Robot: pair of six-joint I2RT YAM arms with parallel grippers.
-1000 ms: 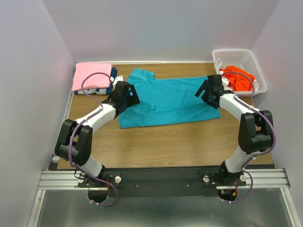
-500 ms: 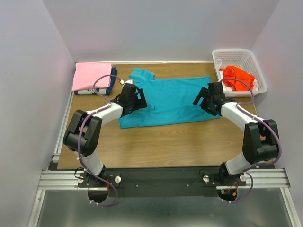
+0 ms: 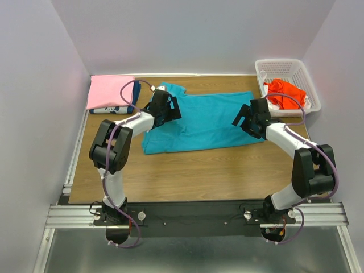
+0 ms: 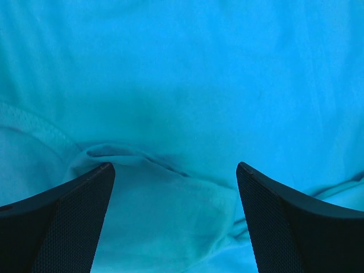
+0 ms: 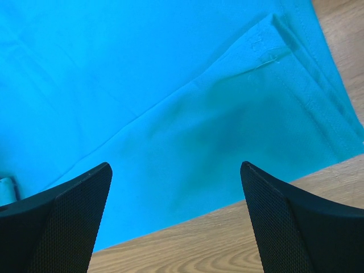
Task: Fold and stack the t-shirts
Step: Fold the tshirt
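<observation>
My left gripper and my right gripper should pull the t-shirt toward the front (image 3: 199,172) before they fold it, because the teal t-shirt's sleeve (image 3: 174,89) lies close to the back wall.
A teal t-shirt (image 3: 205,122) lies spread on the wooden table, partly folded lengthwise. My left gripper (image 3: 166,107) is open over its left part, near the sleeve; in the left wrist view teal cloth (image 4: 187,102) fills the frame, with a fold between my fingers (image 4: 62,222). My right gripper (image 3: 248,120) is open over the shirt's right part; the right wrist view shows the hem (image 5: 318,96) and the shirt's edge. A folded pink shirt (image 3: 109,91) lies on a dark blue printed one (image 3: 116,109) at the back left. An orange-red shirt (image 3: 285,94) lies in the basket.
A white lattice basket (image 3: 289,69) stands at the back right corner. Bare wood (image 3: 199,176) lies in front of the teal shirt, also seen in the right wrist view (image 5: 227,239). Walls close in the table at the left, back and right.
My left gripper has moved down and to the right, over the shirt's left part. My right gripper has shifted slightly toward the front.
</observation>
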